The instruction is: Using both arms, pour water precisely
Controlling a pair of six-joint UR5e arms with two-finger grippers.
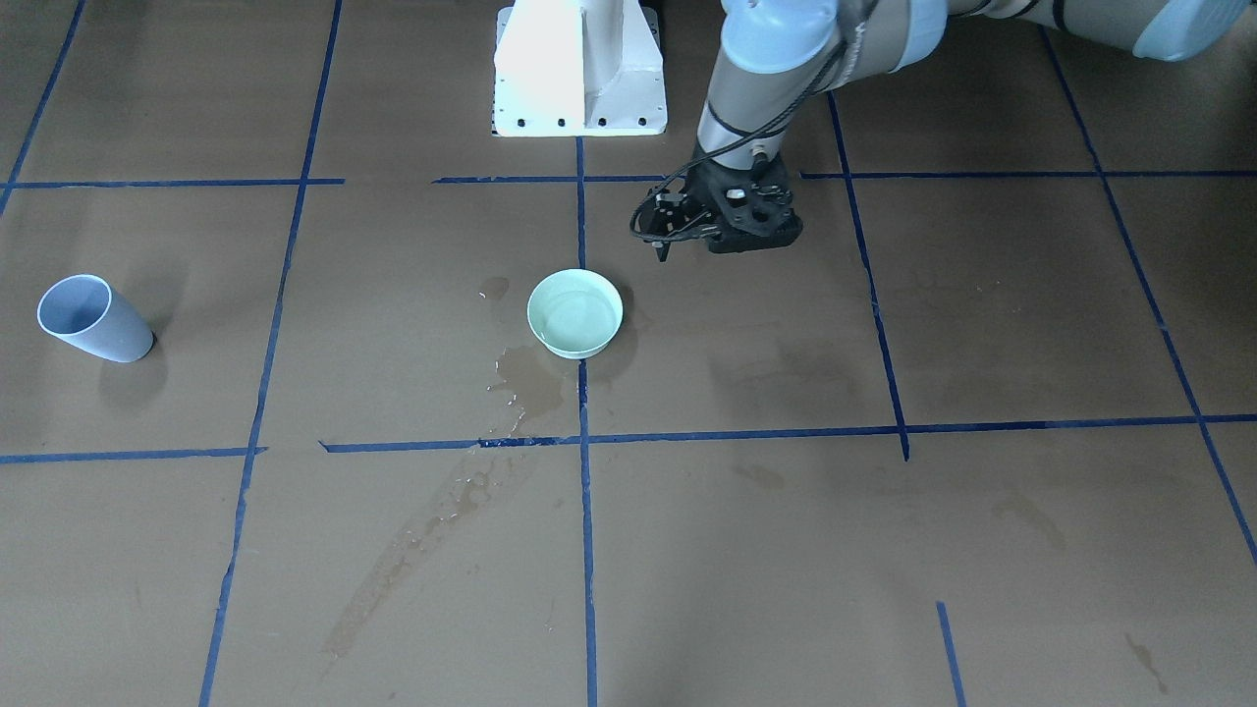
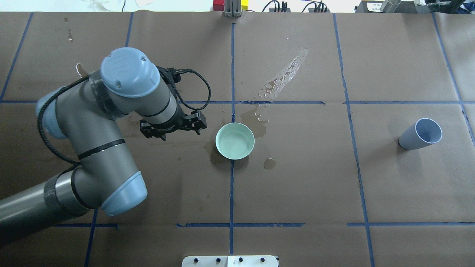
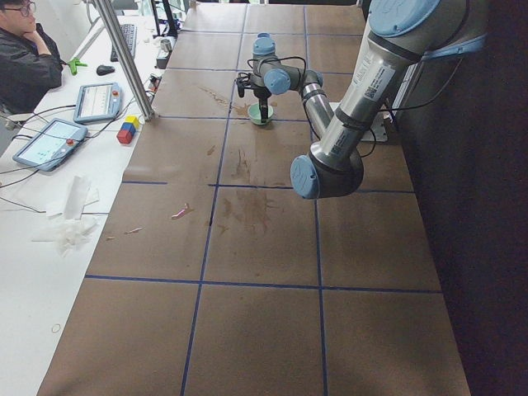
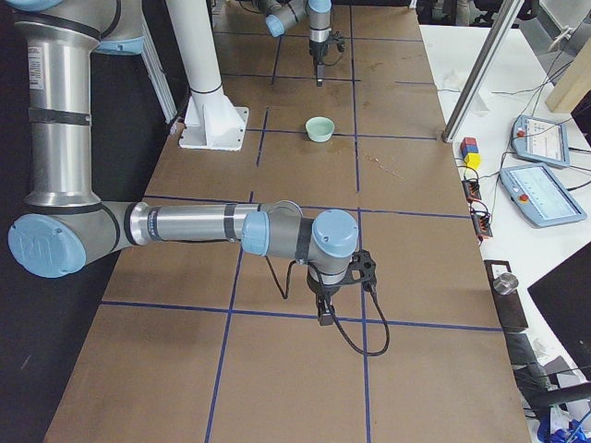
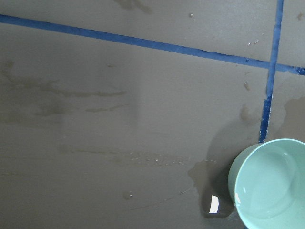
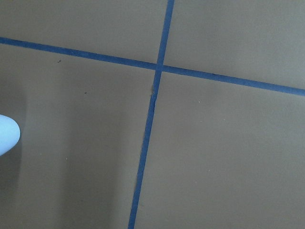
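Observation:
The dark wet patch (image 1: 533,379) goes up to the edge of the mint-green bowl (image 1: 574,313), so more wet marks should show when I lift the bowl.
A mint-green bowl (image 1: 575,312) stands near the table's middle, with a faint sheen of water (image 1: 579,322) inside. It also shows in the overhead view (image 2: 235,141) and the left wrist view (image 5: 269,183). A grey-blue cup (image 2: 421,134) stands upright and alone far to the robot's right (image 1: 93,319). My left gripper (image 2: 172,128) points down, hovers beside the bowl and holds nothing. Its jaws stand wide open. My right gripper (image 4: 325,309) shows only in the right side view; it is open and holds nothing.
Dark wet patches (image 2: 259,120) and a long spill streak (image 2: 285,76) lie around and beyond the bowl. The white pedestal (image 1: 579,69) stands at the robot's side of the table. Blue tape lines grid the brown paper. Operator desks with tablets (image 4: 545,198) line the far edge.

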